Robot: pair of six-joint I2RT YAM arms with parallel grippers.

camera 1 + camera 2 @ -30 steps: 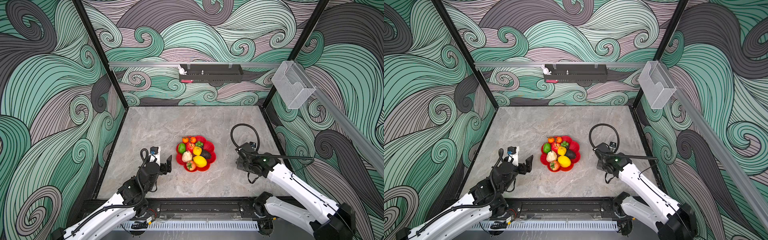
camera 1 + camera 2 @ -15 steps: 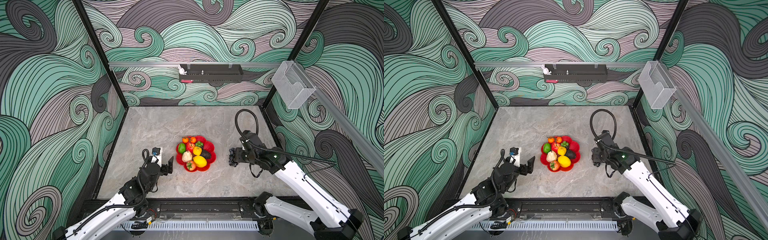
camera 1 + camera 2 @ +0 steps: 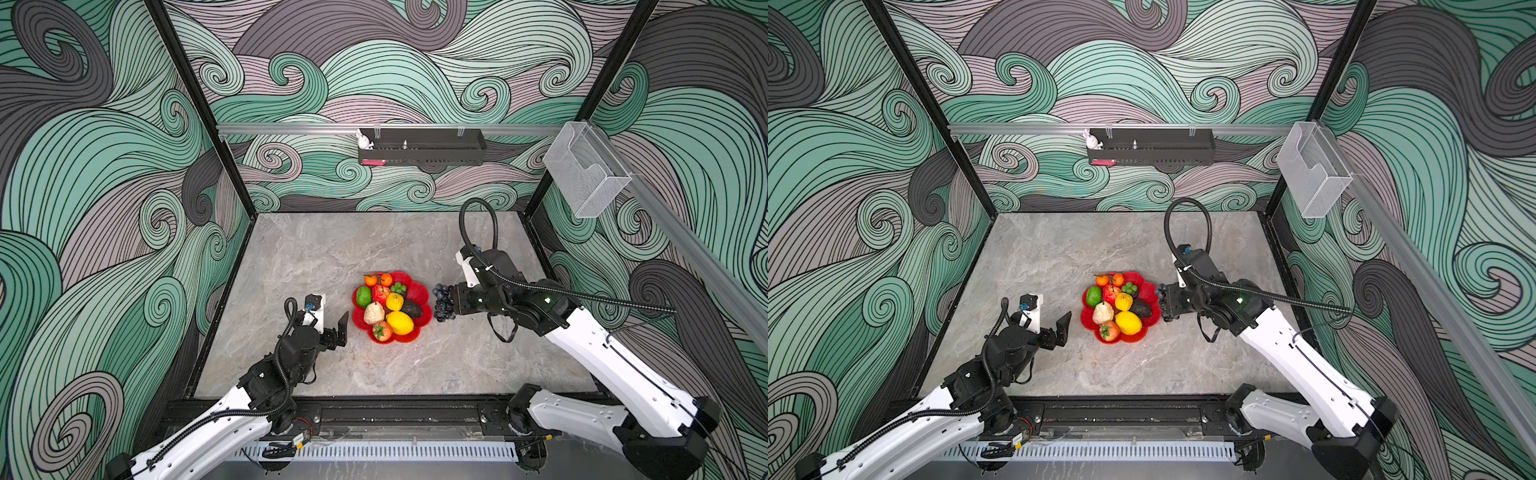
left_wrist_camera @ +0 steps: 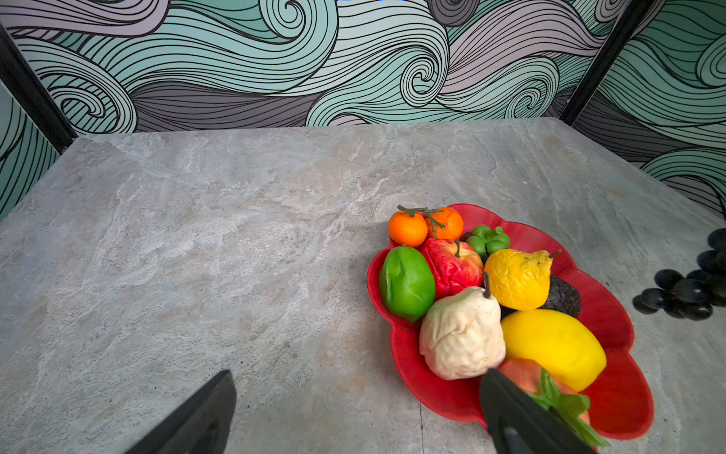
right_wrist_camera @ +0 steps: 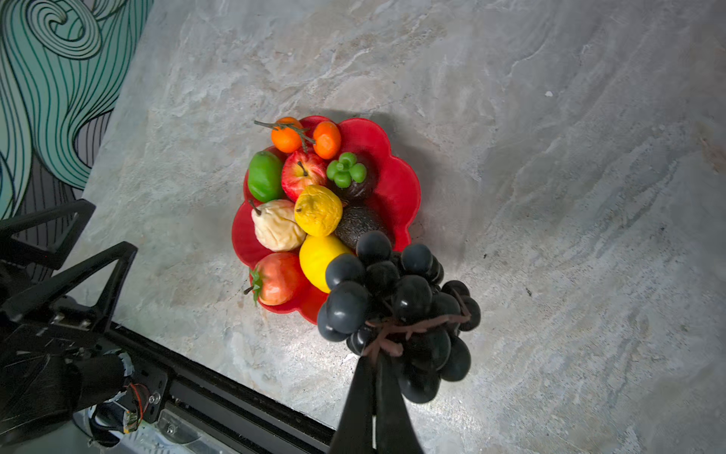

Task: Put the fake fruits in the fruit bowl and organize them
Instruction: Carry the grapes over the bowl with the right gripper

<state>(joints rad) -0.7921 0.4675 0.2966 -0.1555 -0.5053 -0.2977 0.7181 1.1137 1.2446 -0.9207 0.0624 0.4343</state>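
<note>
My right gripper should keep heading toward the fruit bowl's empty space (image 3: 415, 290) beside the avocado, as the dark grape bunch is hanging by its stem (image 5: 402, 329), and let go of it there.
The red scalloped fruit bowl (image 3: 420, 289) (image 3: 1151, 292) (image 4: 613, 314) (image 5: 396, 184) sits mid-table and holds several fake fruits: two oranges (image 3: 378, 279), a green fruit (image 3: 363, 296), an apple (image 5: 302, 175), a beige pear (image 3: 373, 312) (image 4: 461, 334), a lemon (image 3: 400, 323) (image 4: 550, 346), an avocado (image 5: 357, 228) and a tomato (image 5: 277, 279). My right gripper (image 3: 454, 303) (image 3: 1168, 301) (image 5: 375, 353) is shut on the stem of the dark grape bunch (image 3: 442, 303) (image 5: 396, 298), held above the table at the bowl's right edge. My left gripper (image 3: 332, 323) (image 3: 1052, 325) (image 4: 357, 377) stands open and empty just left of the bowl.
A black wall tray (image 3: 422, 151) with a small white rabbit figure (image 3: 364, 140) hangs on the back rail. A clear mesh bin (image 3: 582, 174) hangs on the right wall. A black rail (image 3: 395, 411) runs along the table's front edge. Patterned walls close in three sides.
My right gripper has risen with the grape bunch and carried it left to the bowl's right edge. My left gripper's jaws have spread slightly wider; that arm has hardly moved.
</note>
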